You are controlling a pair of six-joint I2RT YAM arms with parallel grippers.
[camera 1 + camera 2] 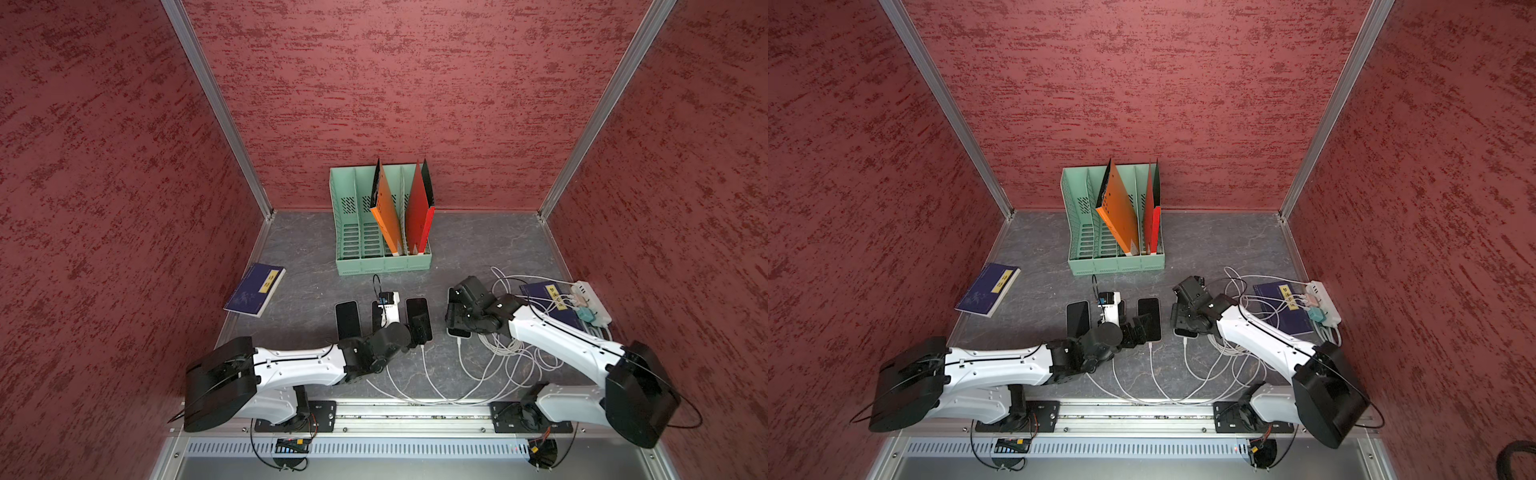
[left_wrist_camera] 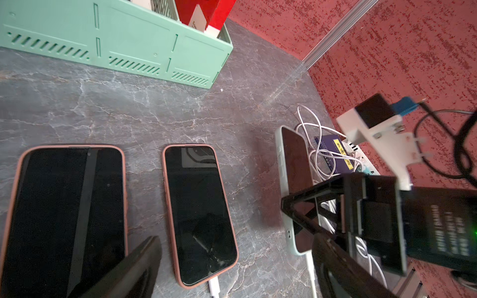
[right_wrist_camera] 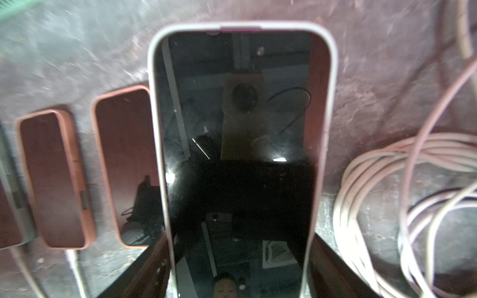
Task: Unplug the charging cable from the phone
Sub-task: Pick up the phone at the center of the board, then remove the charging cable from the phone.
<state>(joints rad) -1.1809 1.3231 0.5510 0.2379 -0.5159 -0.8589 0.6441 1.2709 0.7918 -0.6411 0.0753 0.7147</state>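
The white cable is in the mint phone (image 1: pixel 459 332) that my right gripper is holding, so next I pinch its plug (image 1: pixel 459 340) with my left gripper before I pull the phone away.
A phone in a pale mint case (image 3: pixel 237 116) is held up off the table at the right of the row, seen in both top views (image 1: pixel 456 332) (image 1: pixel 1183 332). My right gripper (image 3: pixel 240 271) (image 1: pixel 457 322) is shut on its two long sides near the plug end. A white charging cable (image 1: pixel 459 347) (image 2: pixel 308 263) is plugged into that end. My left gripper (image 2: pixel 232 273) (image 1: pixel 415 334) is open. It hovers well above the lower end of the neighbouring pink-cased phone (image 2: pixel 198 214) (image 1: pixel 419 316), which has its own white cable (image 2: pixel 214 286) plugged in.
More dark phones (image 1: pixel 347 320) (image 2: pixel 64 219) lie to the left in the row. A green file rack (image 1: pixel 382 262) stands behind. Blue books (image 1: pixel 255 295) (image 1: pixel 548 299), a white power strip (image 1: pixel 590 299) and coiled cables (image 1: pixel 511 349) lie around.
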